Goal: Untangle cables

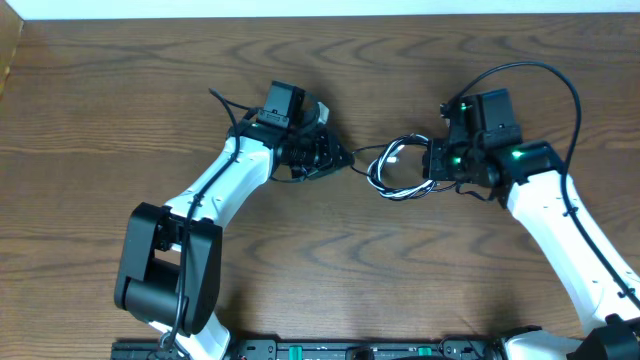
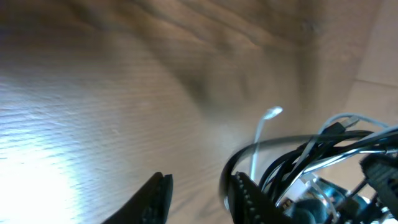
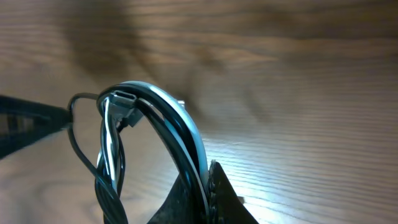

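The bundle should be held still by my right gripper while my left gripper moves in and takes the bundle's loops [image 1: 391, 192], because only a black piece of cable [image 1: 369, 148] reaches the end of my left gripper's finger.
The black and white cables [image 1: 400, 168] lie tangled in a small looped bundle between the two arms. My right gripper [image 1: 432, 165] is at the bundle's right side. In the right wrist view it [image 3: 208, 169] is shut on a loop of black and white cable [image 3: 168, 109], with a plug [image 3: 122, 99] at the loop's top. My left gripper [image 1: 335, 158] is at the bundle's left end, where a black strand [image 1: 362, 153] reaches it. In the left wrist view it [image 2: 202, 182] is open, with a black cable loop [image 2: 229, 171] just inside its right finger. A white cable end [image 2: 272, 112] sticks up behind.
The wooden table [image 1: 330, 270] stretches all round the arms. Thicker black wires [image 1: 560, 80] run along the left arm [image 1: 225, 105] and arch over the right arm. The table's far edge meets a white wall [image 1: 320, 8].
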